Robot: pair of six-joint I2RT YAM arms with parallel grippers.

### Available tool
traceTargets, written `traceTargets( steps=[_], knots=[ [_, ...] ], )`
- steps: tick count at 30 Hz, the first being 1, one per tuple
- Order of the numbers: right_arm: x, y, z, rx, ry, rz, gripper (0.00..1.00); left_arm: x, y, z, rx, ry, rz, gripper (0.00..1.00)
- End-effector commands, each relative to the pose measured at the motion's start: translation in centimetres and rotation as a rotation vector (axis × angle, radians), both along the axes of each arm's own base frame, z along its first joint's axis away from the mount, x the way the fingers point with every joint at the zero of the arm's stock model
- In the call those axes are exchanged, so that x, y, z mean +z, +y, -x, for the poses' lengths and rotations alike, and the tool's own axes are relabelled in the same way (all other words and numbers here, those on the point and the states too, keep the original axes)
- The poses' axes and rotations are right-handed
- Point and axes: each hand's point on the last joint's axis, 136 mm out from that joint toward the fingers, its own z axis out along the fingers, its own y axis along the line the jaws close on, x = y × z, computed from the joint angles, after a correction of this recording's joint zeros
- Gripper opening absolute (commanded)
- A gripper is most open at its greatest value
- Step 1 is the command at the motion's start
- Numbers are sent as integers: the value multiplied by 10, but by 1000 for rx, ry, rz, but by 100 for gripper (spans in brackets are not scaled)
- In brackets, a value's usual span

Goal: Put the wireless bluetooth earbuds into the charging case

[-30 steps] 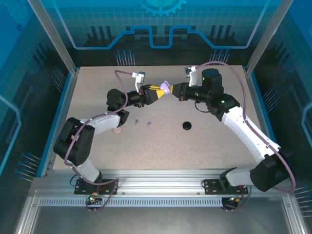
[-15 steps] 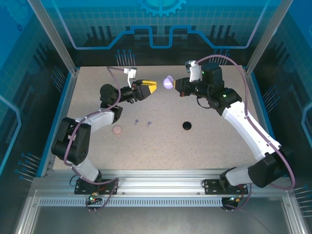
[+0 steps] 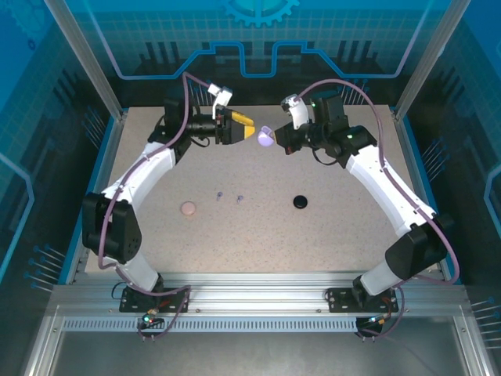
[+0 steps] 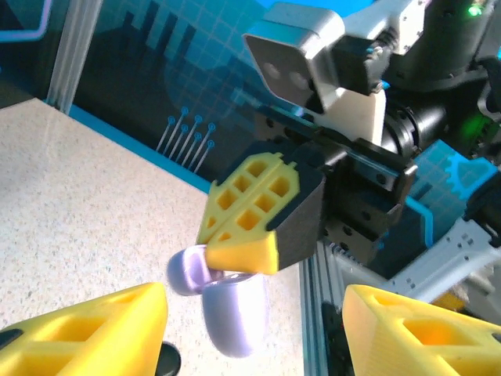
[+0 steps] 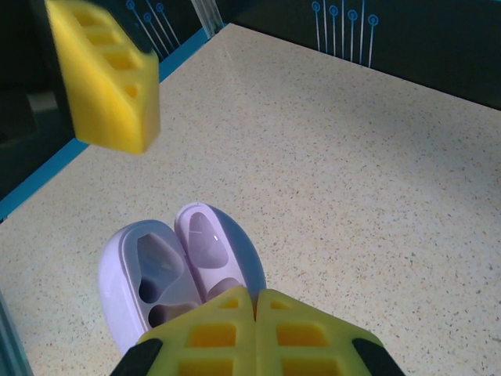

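Note:
My right gripper is holding the open charging case [image 5: 244,276] by its edge. Next, my left gripper takes hold of the case's body [image 5: 129,286] so that my right gripper is free for the earbuds.
My right gripper [image 3: 274,141] is shut on the edge of a lavender charging case [image 3: 266,139], which hangs open above the back of the table. In the right wrist view the case [image 5: 168,274] shows its hinged lid and two moulded wells, just past my shut fingers [image 5: 211,337]. My left gripper [image 3: 247,128] stands open a little to the left of the case, not touching it. In the left wrist view the case [image 4: 235,317] hangs beyond my spread fingers [image 4: 86,337]. Two tiny lavender earbuds [image 3: 220,195] [image 3: 239,198] lie on the table.
A pale pink round case [image 3: 188,209] lies left of the earbuds. A black round case [image 3: 300,202] lies to their right, and its edge shows by my left finger [image 4: 168,360]. Blue walls and metal posts ring the speckled table [image 3: 344,235].
My left gripper has let go of the lavender case, opened, and drawn back to the left. The right gripper has kept its hold on the case and shifted it only slightly.

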Motion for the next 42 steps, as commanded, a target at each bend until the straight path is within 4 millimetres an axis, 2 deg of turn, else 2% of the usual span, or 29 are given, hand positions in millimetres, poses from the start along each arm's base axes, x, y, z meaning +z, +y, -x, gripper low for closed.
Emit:
traceTargets(
  steps=[1,7,16,30,42],
  knots=[
    [5,4,0,63,-11,13,0,-30,1,19,-95,90,-97,62],
    [2,10,-5,76,0,10,0,-35,1,23,-141,123,-117,61],
    [6,14,-5,88,-2,-24,0,-48,-1,15,-138,149,-126,61],
    [0,27,-5,120,17,-35,0,-38,-6,19,-199,170,-65,60],
    [-4,32,-5,130,22,-34,0,-41,-16,25,-236,186,-66,54]
  ],
)
